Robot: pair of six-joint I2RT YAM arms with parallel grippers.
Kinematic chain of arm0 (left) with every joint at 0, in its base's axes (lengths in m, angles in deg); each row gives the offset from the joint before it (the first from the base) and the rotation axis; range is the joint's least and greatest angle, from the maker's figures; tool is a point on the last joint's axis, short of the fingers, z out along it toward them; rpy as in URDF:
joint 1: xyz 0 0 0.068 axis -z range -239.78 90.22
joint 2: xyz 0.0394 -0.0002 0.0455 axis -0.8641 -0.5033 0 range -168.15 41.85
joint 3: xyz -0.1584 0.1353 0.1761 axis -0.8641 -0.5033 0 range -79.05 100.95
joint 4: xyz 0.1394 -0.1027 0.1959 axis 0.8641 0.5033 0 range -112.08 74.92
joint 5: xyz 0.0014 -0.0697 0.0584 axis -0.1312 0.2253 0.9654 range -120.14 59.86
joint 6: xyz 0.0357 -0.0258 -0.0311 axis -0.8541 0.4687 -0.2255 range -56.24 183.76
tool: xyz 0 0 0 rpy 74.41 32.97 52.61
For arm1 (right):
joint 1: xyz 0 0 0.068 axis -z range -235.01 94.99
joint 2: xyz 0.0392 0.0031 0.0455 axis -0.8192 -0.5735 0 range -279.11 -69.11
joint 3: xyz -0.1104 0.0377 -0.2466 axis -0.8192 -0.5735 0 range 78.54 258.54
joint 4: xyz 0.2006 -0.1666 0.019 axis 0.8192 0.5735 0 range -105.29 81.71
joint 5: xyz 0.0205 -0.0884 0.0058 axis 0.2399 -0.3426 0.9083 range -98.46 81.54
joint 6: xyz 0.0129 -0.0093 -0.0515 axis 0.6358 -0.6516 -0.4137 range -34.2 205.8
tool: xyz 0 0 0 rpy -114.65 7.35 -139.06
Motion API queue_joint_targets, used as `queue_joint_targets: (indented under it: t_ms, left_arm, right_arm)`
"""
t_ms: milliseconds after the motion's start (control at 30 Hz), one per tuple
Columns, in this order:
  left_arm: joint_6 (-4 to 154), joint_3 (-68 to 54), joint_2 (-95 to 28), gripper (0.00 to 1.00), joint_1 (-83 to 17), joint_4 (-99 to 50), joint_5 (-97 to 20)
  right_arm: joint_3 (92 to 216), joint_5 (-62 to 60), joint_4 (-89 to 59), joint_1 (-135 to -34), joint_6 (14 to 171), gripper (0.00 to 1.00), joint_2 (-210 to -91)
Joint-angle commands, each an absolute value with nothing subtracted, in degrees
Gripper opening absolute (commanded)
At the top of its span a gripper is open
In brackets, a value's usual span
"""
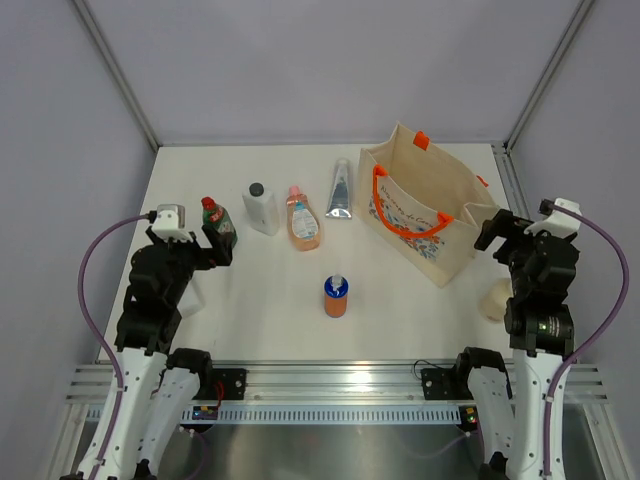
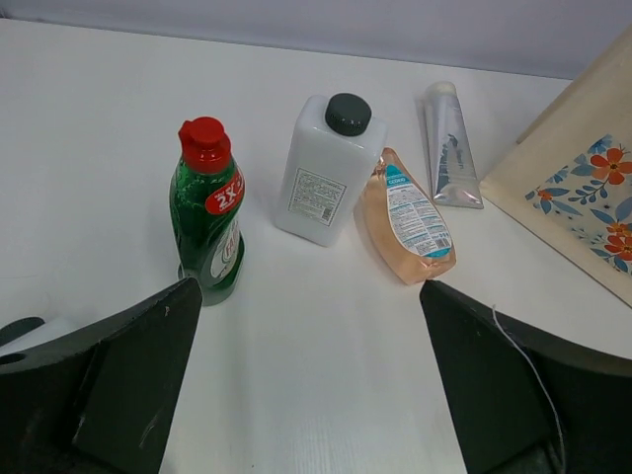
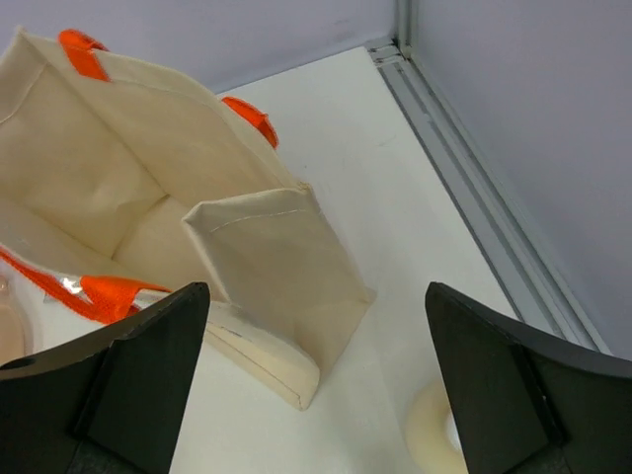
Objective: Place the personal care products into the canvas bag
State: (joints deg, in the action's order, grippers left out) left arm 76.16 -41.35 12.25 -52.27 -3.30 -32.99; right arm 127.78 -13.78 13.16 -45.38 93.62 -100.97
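Observation:
My right gripper should keep going to the blue top [image 1: 336,287] until the top is between both fingers, because the orange-blue bottle [image 1: 335,303] is standing upright with free space around it.
The beige canvas bag [image 1: 425,205] with orange handles stands open at the back right; its inside shows in the right wrist view [image 3: 109,188]. A green bottle with a red cap [image 1: 217,222] [image 2: 209,212], a white bottle with a dark cap [image 1: 262,208] [image 2: 324,173], a peach-pink bottle [image 1: 302,220] [image 2: 407,217] and a silver tube [image 1: 340,188] [image 2: 450,148] stand or lie in a row left of the bag. An orange-blue bottle [image 1: 336,296] stands alone in the middle. A cream roll [image 1: 493,298] [image 3: 434,434] sits by the right arm. My left gripper [image 1: 195,255] [image 2: 306,296] is open and empty, just near of the green bottle. My right gripper [image 1: 508,235] [image 3: 316,296] is open and empty beside the bag's right end.
A white object [image 1: 190,298] lies partly under the left arm. Grey walls with metal posts [image 1: 530,100] close the table at the back and sides. A metal rail [image 3: 484,197] runs along the table's right edge.

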Motion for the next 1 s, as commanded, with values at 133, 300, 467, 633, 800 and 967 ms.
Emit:
queue_joint_targets:
  t_ms: [133,300,467,633,800,967]
  left_arm:
    - [75.19,-40.37,11.44,0.99,-52.13,-4.77,-34.62]
    - [75.1,-40.2,10.57,0.99,-52.13,-4.59,-35.32]
    - [74.57,-39.93,10.56,0.99,-52.13,-5.03,-38.56]
    - [74.31,-40.99,11.7,0.99,-52.13,-7.05,-43.14]
    - [73.61,-41.69,11.62,0.99,-52.13,-8.64,-47.09]
    - [73.17,-41.87,11.61,0.99,-52.05,-9.08,-49.03]
  right_arm:
    - [133.82,32.58,33.28,-45.69,47.63,1.0,-98.9]
    - [134.79,47.33,48.67,-45.78,25.72,0.99,-101.71]
    - [135.06,55.18,58.44,-52.06,8.82,0.99,-108.73]
    - [133.66,46.57,45.46,-65.81,23.11,0.99,-115.77]
    - [132.69,38.14,36.5,-74.24,31.72,0.99,-123.23]
    - [129.97,32.33,27.09,-84.87,37.28,0.99,-130.53]
